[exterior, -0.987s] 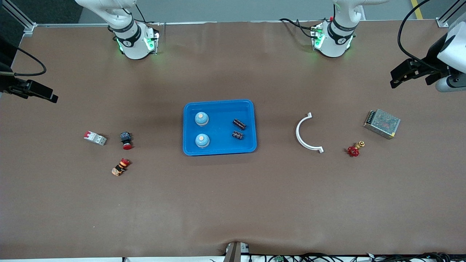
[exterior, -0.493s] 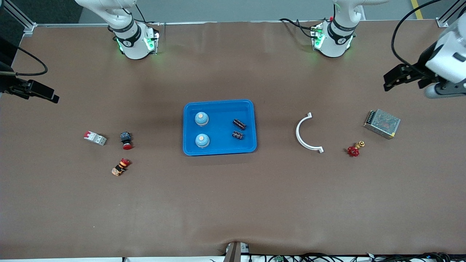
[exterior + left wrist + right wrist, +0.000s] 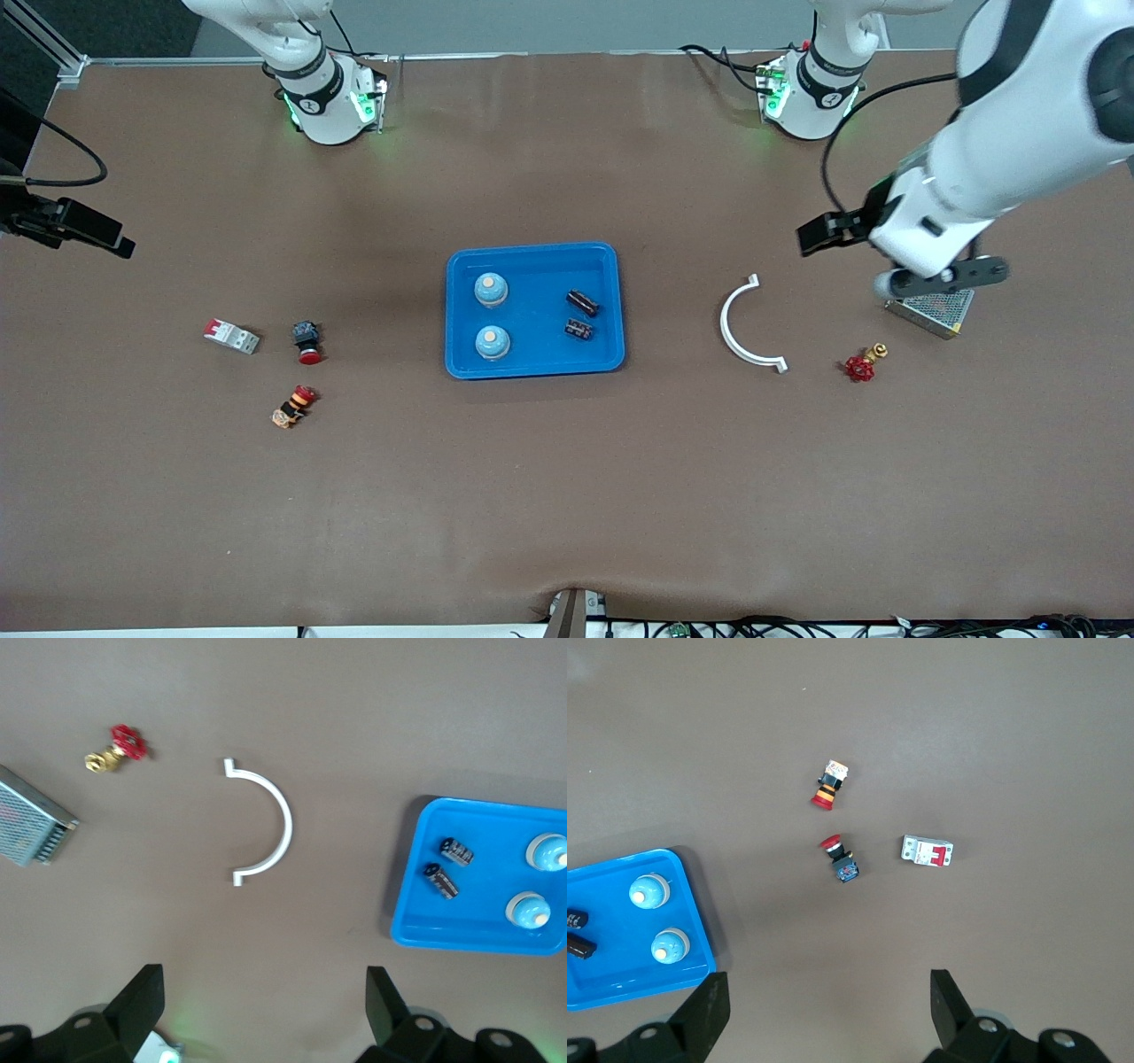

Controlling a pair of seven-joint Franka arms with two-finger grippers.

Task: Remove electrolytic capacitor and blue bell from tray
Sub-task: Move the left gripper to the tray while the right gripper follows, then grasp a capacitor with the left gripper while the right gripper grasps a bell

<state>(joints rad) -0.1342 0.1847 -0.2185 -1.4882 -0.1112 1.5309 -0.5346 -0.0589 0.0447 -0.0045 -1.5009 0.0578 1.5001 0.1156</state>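
Observation:
My left gripper is moving toward the tray and should continue, then close on the longer capacitor [image 3: 582,303], as an open gap [image 3: 580,315] separates that dark one from the shorter.
A blue tray [image 3: 532,251] in the middle of the table holds two blue bells [image 3: 490,289] [image 3: 492,342] and two dark capacitors [image 3: 582,302] [image 3: 578,330]. My left gripper [image 3: 826,234] is open and empty, up over the table between the white half-ring and the power supply. Its wrist view shows the tray [image 3: 478,937], capacitors [image 3: 457,851] and bells [image 3: 547,851] well off from the gripper [image 3: 264,1001]. My right gripper [image 3: 84,226] is open and empty, up over the right arm's end of the table. Its wrist view [image 3: 828,1001] shows the tray's corner [image 3: 620,985] and bells [image 3: 648,893].
A white half-ring [image 3: 740,323], a red valve [image 3: 859,366] and a metal power supply [image 3: 935,308] lie toward the left arm's end. A white and red breaker [image 3: 232,336] and two red push buttons [image 3: 307,342] [image 3: 293,407] lie toward the right arm's end.
My left arm has swung in from the table's end toward the tray, its gripper now near the half-ring. My right gripper has barely shifted. Nothing on the table moved.

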